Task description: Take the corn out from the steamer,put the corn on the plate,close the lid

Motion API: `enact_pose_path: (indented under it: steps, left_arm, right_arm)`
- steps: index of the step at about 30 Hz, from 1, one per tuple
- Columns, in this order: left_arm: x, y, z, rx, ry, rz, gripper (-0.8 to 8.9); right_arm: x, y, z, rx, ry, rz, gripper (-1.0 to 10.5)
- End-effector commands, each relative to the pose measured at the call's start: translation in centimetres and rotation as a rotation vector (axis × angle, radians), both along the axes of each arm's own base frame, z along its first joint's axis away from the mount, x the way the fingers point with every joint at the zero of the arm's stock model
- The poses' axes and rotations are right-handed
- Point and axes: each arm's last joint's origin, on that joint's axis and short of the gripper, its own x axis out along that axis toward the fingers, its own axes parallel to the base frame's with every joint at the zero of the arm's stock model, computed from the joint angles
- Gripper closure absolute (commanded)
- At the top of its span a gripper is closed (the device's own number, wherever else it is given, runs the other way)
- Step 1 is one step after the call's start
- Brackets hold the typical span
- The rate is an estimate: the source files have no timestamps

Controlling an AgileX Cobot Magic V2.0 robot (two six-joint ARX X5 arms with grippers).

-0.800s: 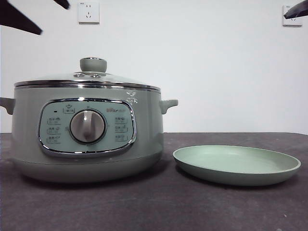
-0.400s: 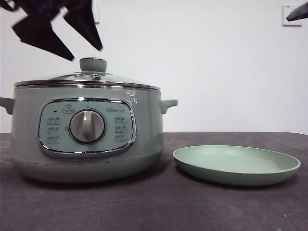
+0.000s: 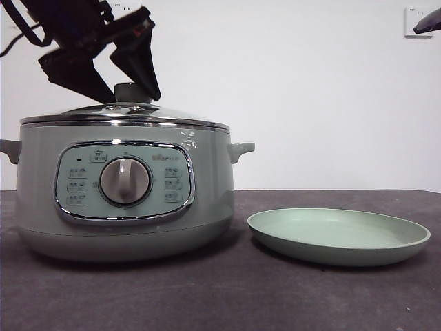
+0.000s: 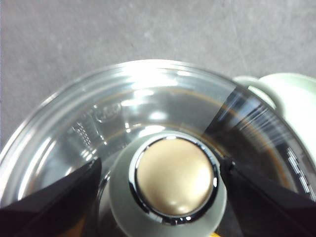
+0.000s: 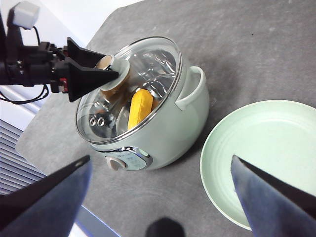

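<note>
The lid (image 3: 171, 115) will come off in one piece when the robot lifts the round knob, because the glass lid's silver rim (image 3: 196, 124) sits level on top of the steamer.
The sage-green steamer (image 3: 124, 200) stands at the left with its glass lid (image 3: 124, 114) on. My left gripper (image 3: 133, 93) is open, its jaws on either side of the lid's knob (image 4: 173, 180). In the left wrist view the left gripper (image 4: 162, 165) straddles the knob. In the right wrist view the corn (image 5: 138, 108) lies inside the steamer (image 5: 168, 128) under the lid (image 5: 148, 64). The pale green plate (image 3: 337, 234) sits to the right, nothing on it. My right gripper (image 5: 160, 158) is open, high above the steamer and plate (image 5: 261, 158).
The dark grey table (image 3: 220, 296) runs to a white wall with sockets (image 3: 417, 21). The right arm shows only as a black tip (image 3: 427, 24) at the top right corner of the front view. The table's edge (image 5: 54, 118) runs close beside the steamer.
My left gripper has come down from the top left corner to the lid's knob, jaws now on both sides of it. Steamer, lid and plate have not moved.
</note>
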Motion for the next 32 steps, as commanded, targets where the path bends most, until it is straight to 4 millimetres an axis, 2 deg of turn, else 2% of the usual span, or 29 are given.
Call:
enact_pose_path:
  steps: [1, 3, 6, 7, 15, 19, 22, 27, 32]
  left_arm:
    - [0.1, -0.2, 0.0, 0.007, -0.010, -0.009, 4.15]
    - [0.1, -0.2, 0.0, 0.008, -0.010, -0.011, 5.41]
    - [0.0, -0.3, 0.0, 0.008, -0.010, -0.014, 8.12]
    - [0.1, -0.3, 0.0, 0.007, -0.013, -0.014, 8.25]
    - [-0.2, -0.2, 0.9, -0.012, -0.060, -0.012, 8.22]
    - [-1.5, 0.4, 2.8, -0.039, -0.125, -0.009, 8.22]
    - [-3.3, 1.2, 4.9, -0.072, -0.200, -0.008, 8.22]
    - [-7.8, 3.4, 8.9, -0.118, -0.358, 0.035, 8.22]
    - [-13.3, 6.3, 11.6, -0.127, -0.494, 0.147, 8.22]
  right_arm:
    - [0.0, 0.0, 0.1, -0.007, -0.012, 0.001, 4.8]
    - [0.0, 0.0, 0.1, -0.007, -0.012, 0.001, 4.8]
    - [0.0, 0.0, 0.1, -0.007, -0.012, 0.001, 4.8]
    - [0.0, 0.0, 0.1, -0.007, -0.012, 0.001, 4.8]
    - [0.1, 0.0, 0.2, -0.005, -0.025, 0.001, 4.8]
    - [0.7, 0.1, 0.3, 0.010, -0.042, -0.003, 4.8]
    - [1.4, 0.5, 0.2, 0.011, -0.049, 0.015, 4.8]
    - [3.3, 2.0, -0.1, 0.001, 0.004, 0.076, 4.8]
    - [5.8, 5.4, 0.2, -0.052, 0.046, 0.145, 4.8]
